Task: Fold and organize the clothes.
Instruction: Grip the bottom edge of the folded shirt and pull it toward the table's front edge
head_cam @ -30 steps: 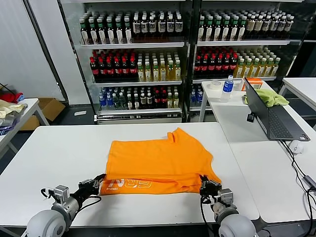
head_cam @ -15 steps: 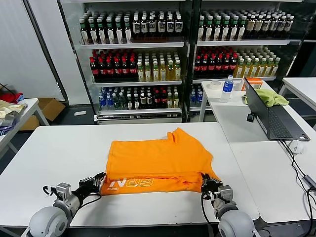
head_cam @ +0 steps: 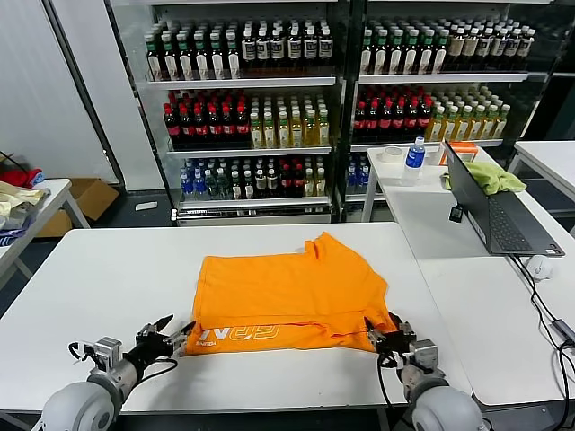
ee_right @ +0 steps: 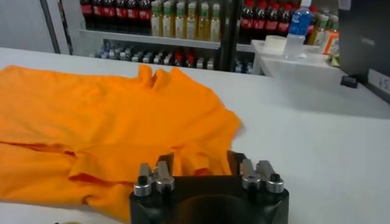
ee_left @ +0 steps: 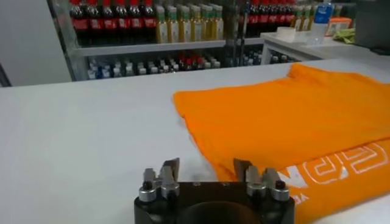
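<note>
The orange T-shirt is bunched up at the T-shirt's corner [ee_right: 194, 159] by my right gripper. So I should pinch that corner [head_cam: 384, 323] with my right gripper and pull it smooth before I fold any further.
The orange T-shirt [head_cam: 287, 292] lies flat in the middle of the white table [head_cam: 108, 278]. Its near hem is folded over, so a strip with pale lettering [head_cam: 241, 334] faces up. My left gripper [head_cam: 168, 335] stands open just off the strip's left corner. In the left wrist view the gripper [ee_left: 206, 169] straddles the T-shirt's [ee_left: 286, 115] left edge without gripping it. My right gripper [head_cam: 388, 337] is open at the strip's right corner. In the right wrist view a loose fold of the T-shirt [ee_right: 109, 109] lies between the spread fingers of the gripper [ee_right: 201, 161].
A laptop [head_cam: 499, 215], a mouse [head_cam: 539, 266] and a cable sit on the table to the right. Behind them are a yellow-green cloth [head_cam: 494, 175], a bottle [head_cam: 414, 154] and a tape roll [head_cam: 392, 154]. Drink shelves [head_cam: 252, 81] fill the back. A side table with fabrics [head_cam: 16, 197] stands far left.
Both grippers went from shut on the folded hem's corners to open, letting it go and drawing back slightly toward me. The lettered strip now lies flat.
</note>
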`<state>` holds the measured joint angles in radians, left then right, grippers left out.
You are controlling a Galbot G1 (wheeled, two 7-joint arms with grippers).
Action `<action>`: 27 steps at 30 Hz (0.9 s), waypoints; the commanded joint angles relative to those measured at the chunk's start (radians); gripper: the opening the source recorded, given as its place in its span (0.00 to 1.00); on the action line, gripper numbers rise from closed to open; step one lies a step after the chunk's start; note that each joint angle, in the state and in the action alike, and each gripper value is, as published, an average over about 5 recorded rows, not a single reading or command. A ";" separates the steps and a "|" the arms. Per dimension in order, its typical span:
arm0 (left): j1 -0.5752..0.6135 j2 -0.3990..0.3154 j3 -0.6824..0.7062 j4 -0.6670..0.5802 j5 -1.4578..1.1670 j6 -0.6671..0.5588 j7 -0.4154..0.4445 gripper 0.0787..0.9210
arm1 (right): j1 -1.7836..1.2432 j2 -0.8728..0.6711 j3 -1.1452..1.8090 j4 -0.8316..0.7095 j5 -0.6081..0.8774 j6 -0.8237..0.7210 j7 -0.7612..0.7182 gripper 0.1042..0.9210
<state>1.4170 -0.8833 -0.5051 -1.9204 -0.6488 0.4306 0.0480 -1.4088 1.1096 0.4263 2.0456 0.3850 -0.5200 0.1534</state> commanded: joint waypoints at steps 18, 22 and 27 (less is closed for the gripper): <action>0.035 -0.012 0.054 -0.067 -0.066 0.110 -0.176 0.81 | -0.082 0.026 0.058 -0.014 0.143 0.008 -0.003 0.67; 0.038 -0.013 0.058 -0.065 -0.064 0.113 -0.169 0.67 | -0.069 0.030 0.041 -0.023 0.142 0.004 0.003 0.55; 0.032 -0.011 0.071 -0.058 -0.053 0.119 -0.159 0.51 | -0.054 0.035 0.028 -0.028 0.143 -0.004 0.014 0.37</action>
<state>1.4432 -0.8923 -0.4414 -1.9761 -0.6951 0.5348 -0.0990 -1.4560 1.1482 0.4568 2.0169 0.5127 -0.5219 0.1682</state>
